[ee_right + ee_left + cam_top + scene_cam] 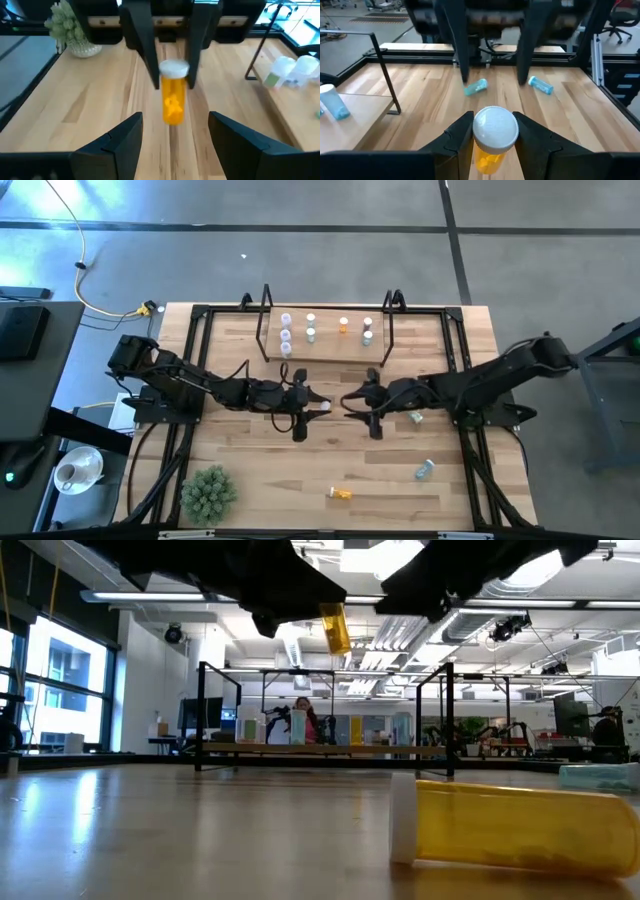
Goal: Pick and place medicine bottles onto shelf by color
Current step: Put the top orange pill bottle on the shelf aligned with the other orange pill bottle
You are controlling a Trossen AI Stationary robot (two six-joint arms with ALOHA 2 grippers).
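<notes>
The robot's left gripper pinches the hanging orange bottle at its white cap, so next the right gripper grips the bottle's lower body before it carries the bottle to the shelf.
An orange medicine bottle with a white cap hangs above the table's middle, with my left gripper shut on it. My right gripper faces it from the table's right, open, a short way off, with nothing between its fingers. The shelf, a light-wood board between black frames, stands at the far edge; several small bottles stand on it. Another orange bottle lies on its side near the front edge. Two teal bottles lie on the table at the right. My left gripper pinches the orange bottle by its white cap between its two fingers, one on each side. The fingers come nearly level from the table's left. The bottle hangs cap up below them, slightly tilted and clear of the table.
A green spiky plant ball sits at the near left corner. Black rails run along the table's sides. Bare wood lies between the grippers and the shelf. People and other robot tables show in the room behind.
</notes>
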